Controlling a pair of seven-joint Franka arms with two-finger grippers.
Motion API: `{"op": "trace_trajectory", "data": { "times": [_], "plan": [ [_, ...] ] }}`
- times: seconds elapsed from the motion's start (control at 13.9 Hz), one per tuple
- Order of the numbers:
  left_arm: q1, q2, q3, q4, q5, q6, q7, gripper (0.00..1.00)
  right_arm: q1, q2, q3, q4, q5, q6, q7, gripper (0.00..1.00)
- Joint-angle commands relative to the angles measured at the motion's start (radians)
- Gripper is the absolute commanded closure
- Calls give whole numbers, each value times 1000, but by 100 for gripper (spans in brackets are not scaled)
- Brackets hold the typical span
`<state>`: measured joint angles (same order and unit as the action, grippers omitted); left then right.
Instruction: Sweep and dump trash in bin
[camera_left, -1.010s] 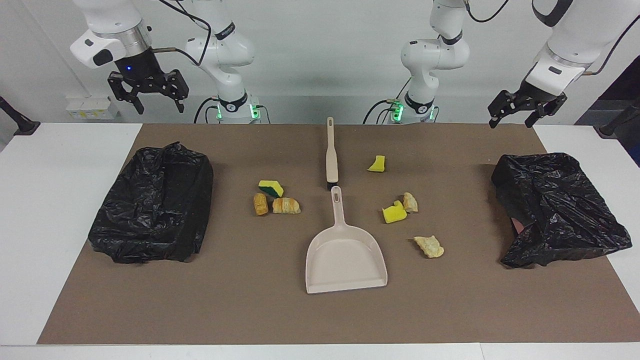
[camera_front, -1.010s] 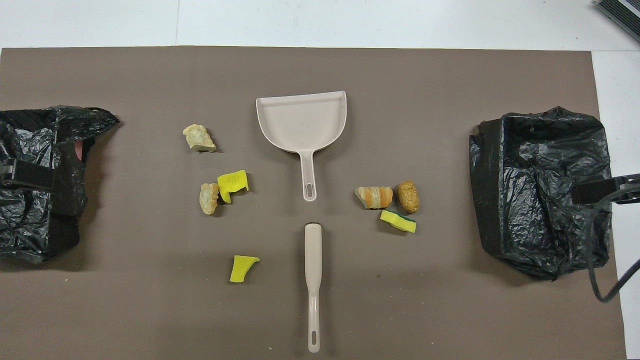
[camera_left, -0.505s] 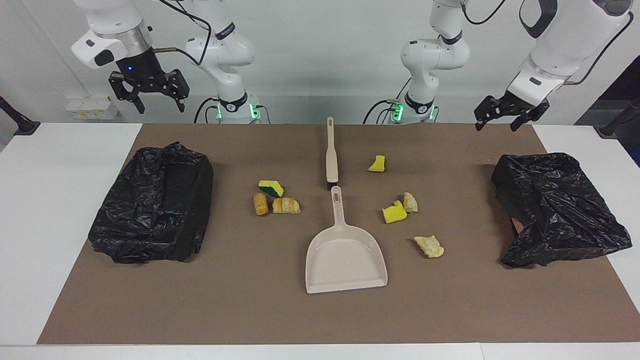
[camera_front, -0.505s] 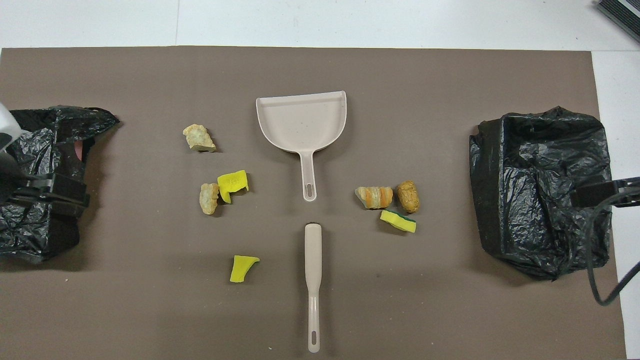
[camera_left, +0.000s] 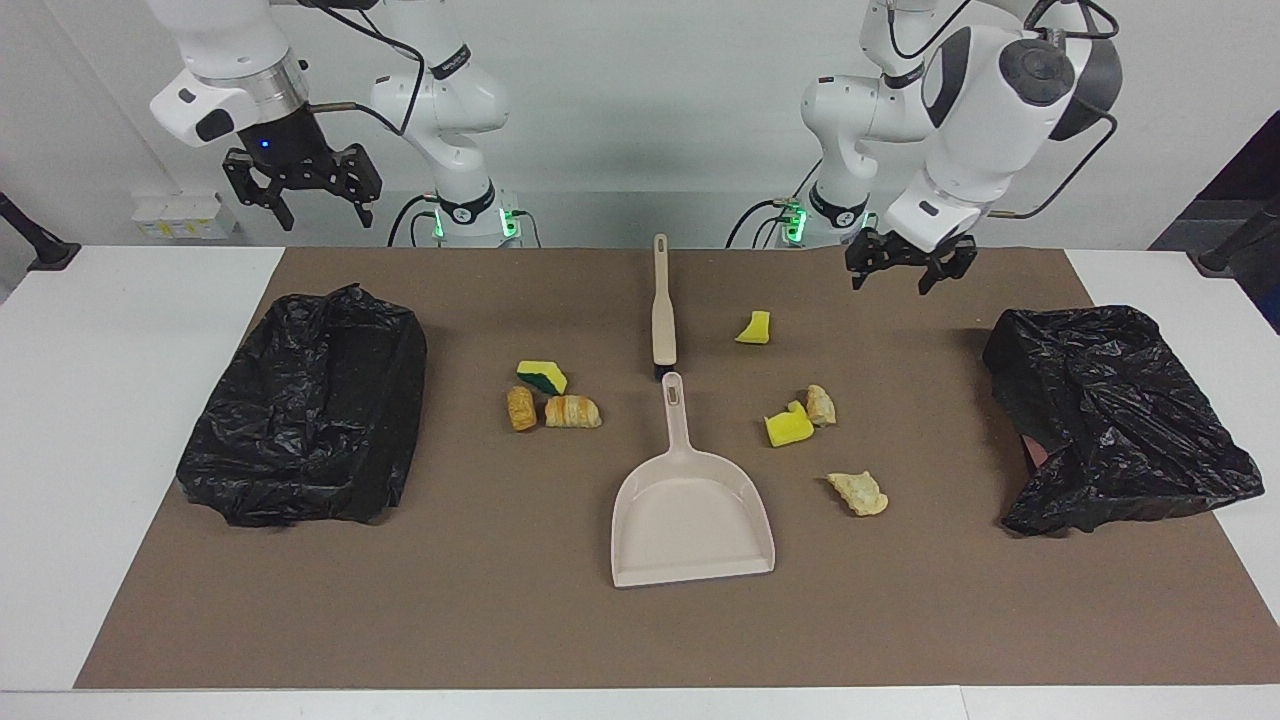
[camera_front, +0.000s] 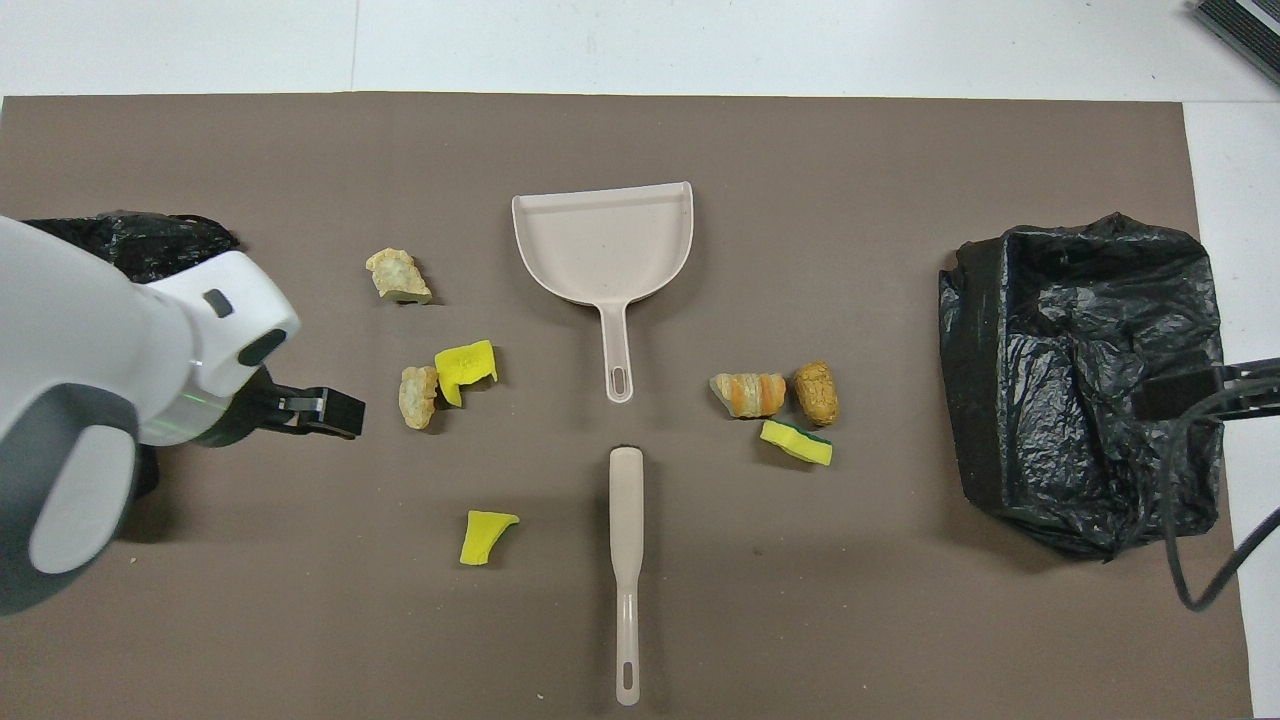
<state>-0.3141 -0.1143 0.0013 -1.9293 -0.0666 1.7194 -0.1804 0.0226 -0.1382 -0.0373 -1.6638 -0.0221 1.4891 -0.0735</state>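
The brush handle (camera_front: 626, 528) is clear of the trash and my left gripper hangs open, so I should keep reaching until its fingers straddle the handle's thin part (camera_front: 627, 618).
Trash lies in two groups on the brown mat. Toward the left arm's end are two yellow sponge chunks (camera_left: 754, 328) (camera_left: 788, 426) and two bread pieces (camera_left: 820, 404) (camera_left: 860, 492). Toward the right arm's end are a green-sided sponge (camera_left: 542, 376), a croissant piece (camera_left: 572, 411) and a brown piece (camera_left: 520, 408). A beige dustpan (camera_left: 690, 520) and brush (camera_left: 662, 310) lie in line at the middle. My left gripper (camera_left: 910, 270) (camera_front: 320, 412) hangs open over the mat beside the sponge chunks. My right gripper (camera_left: 300, 195) hangs open over its bin (camera_left: 310, 410).
A second bin lined with a black bag (camera_left: 1110, 420) stands at the left arm's end of the mat. White table (camera_left: 120, 400) borders the mat at both ends. The left arm's white body covers part of that bin in the overhead view.
My left arm has swung from over its bin toward the middle of the table and come lower. The right gripper has stayed almost in place. Nothing on the mat moved.
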Motion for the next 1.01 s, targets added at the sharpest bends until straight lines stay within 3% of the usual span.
{"op": "trace_trajectory", "data": {
  "times": [0.0,0.29,0.51,0.72,0.94],
  "plan": [
    [-126,-47,17,-103,-13,83,-120,0,-7,-26,1,-42,-6,-7,-20,0],
    [-296,-28,17,-216,-13,244,-276,0,-7,-27,1,-56,-6,-4,-20,0],
    [-442,34,17,-261,-13,353,-394,0,-7,-38,1,-74,-2,-3,-22,0],
    [-574,50,17,-354,-13,484,-425,0,-7,-50,1,-96,-1,-4,-32,0],
    [-623,62,17,-410,-13,578,-424,0,-7,-67,1,-122,-1,-4,-34,0]
  ]
}}
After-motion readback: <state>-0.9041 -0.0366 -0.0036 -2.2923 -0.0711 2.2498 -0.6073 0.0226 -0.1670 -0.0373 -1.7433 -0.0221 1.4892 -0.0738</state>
